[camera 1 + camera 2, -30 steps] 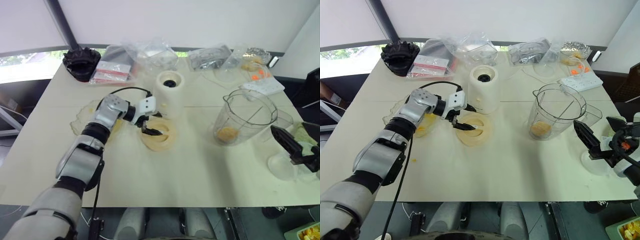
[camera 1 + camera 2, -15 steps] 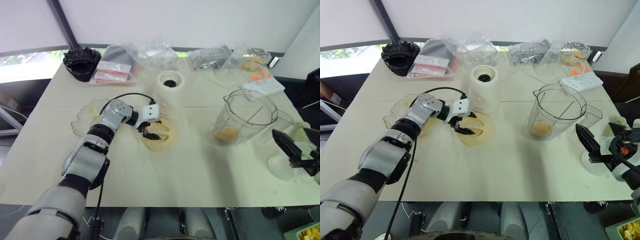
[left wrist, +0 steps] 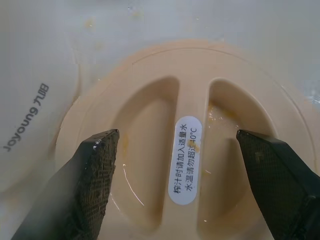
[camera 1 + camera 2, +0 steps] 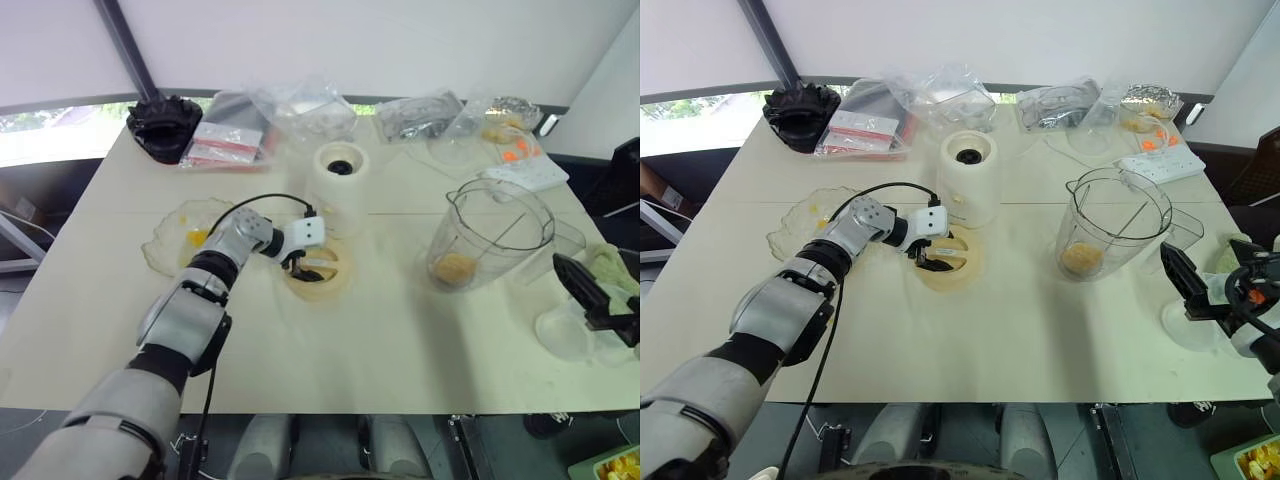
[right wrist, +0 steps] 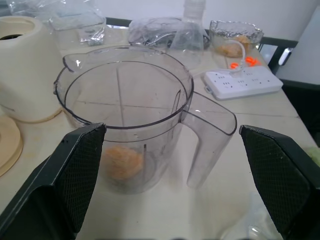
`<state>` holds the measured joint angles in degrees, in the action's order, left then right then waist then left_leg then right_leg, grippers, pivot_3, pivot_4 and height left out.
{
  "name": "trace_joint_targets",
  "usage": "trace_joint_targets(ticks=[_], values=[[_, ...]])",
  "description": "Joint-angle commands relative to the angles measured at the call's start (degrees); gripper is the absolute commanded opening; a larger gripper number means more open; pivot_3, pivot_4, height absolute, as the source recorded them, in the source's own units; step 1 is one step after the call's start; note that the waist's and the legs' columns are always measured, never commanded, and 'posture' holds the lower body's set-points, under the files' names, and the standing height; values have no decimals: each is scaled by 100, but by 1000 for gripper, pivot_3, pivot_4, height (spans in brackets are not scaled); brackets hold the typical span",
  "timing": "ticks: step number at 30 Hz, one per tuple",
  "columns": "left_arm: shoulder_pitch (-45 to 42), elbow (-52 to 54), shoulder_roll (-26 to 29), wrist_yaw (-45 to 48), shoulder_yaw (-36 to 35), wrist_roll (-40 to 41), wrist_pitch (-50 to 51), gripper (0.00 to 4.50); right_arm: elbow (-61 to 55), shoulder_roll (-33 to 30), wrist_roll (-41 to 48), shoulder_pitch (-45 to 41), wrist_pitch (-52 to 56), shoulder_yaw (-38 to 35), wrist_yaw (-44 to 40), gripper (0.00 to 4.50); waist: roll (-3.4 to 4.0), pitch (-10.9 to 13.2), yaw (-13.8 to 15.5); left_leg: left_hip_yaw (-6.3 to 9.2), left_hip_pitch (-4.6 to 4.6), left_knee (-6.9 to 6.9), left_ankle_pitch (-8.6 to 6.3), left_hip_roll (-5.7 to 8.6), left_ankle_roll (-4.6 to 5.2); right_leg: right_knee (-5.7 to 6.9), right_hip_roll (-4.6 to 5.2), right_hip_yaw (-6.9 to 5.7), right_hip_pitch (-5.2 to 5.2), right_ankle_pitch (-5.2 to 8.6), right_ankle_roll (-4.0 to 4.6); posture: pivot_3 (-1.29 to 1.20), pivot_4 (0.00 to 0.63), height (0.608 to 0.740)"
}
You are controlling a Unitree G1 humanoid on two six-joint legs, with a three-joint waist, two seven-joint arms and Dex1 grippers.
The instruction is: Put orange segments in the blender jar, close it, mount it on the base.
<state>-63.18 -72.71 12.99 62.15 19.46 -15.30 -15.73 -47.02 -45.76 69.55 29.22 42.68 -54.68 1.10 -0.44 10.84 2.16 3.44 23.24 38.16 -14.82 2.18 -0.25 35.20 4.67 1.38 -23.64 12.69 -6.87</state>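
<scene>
My gripper will lift the jar (image 4: 488, 238), and the jar will hang upright with the orange segments staying low, because the handle (image 4: 556, 250) joins it near the jar's rim.
The clear blender jar (image 4: 490, 232) stands upright on the right half of the table, lidless, with orange segments (image 4: 455, 267) at its bottom. The cream base (image 4: 338, 188) stands at the middle, its dark socket uncovered. Just in front of the base lies a flat cream lid (image 4: 318, 270). My left gripper (image 4: 303, 264) hangs low over that lid, open, its fingers (image 3: 97, 170) straddling the lid's ridge and holding nothing. My right gripper (image 4: 592, 297) hovers open to the right of the jar, level, pointing at the jar (image 5: 125, 115) and its handle.
A shallow clear dish (image 4: 172, 245) with a few orange bits lies left of the lid. Plastic bags (image 4: 300, 110), a black object (image 4: 163, 125) and a white power strip (image 4: 525, 173) line the back. A clear cup (image 4: 565, 335) sits near my right gripper.
My left gripper has sunk lower onto the lid and shifted slightly right, uncovering the dish. The right gripper has shifted slightly right.
</scene>
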Motion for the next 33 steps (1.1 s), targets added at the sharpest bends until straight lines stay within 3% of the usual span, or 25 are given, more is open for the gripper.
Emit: trace_joint_targets(ticks=[1,4,10,20,28,33], values=[[-65,-116,-23,-112,-4,-125,51,3945,-64,105,-65,-16,-93,-69,68,4500,0,-1,2,0,-2,1,0,0,0,0,0,0,2,0,0,0,150,740],[-57,-155,-42,-119,-23,-143,118,3076,-104,247,-214,-31,-79,147,207,4500,-2,0,-1,1,-9,3,0,-1,0,0,0,-1,11,1,3,0,150,740],[-48,-141,-36,-36,-152,-64,235,238,98,554,-971,-398,-16,993,699,4500,-5,-3,-15,1,-10,3,0,-1,0,0,1,2,10,-2,6,0,150,740],[-100,177,18,323,-538,305,335,265,970,880,-2525,-1516,-50,2271,1006,4500,-5,-2,-40,-2,-6,4,0,0,0,1,-2,0,3,-7,4,0,150,740],[-7,590,30,651,-636,470,272,265,1550,1109,-3273,-2038,-216,2515,810,4500,-4,-2,-16,-1,10,2,0,10,0,8,-2,-2,-14,-9,0,0,150,740],[121,1447,4,1132,-738,863,521,265,1959,1316,-3772,-2349,-416,2616,713,4500,-3,-3,-35,-4,7,4,1,8,0,12,-2,-1,-14,-9,1,0,150,740]])
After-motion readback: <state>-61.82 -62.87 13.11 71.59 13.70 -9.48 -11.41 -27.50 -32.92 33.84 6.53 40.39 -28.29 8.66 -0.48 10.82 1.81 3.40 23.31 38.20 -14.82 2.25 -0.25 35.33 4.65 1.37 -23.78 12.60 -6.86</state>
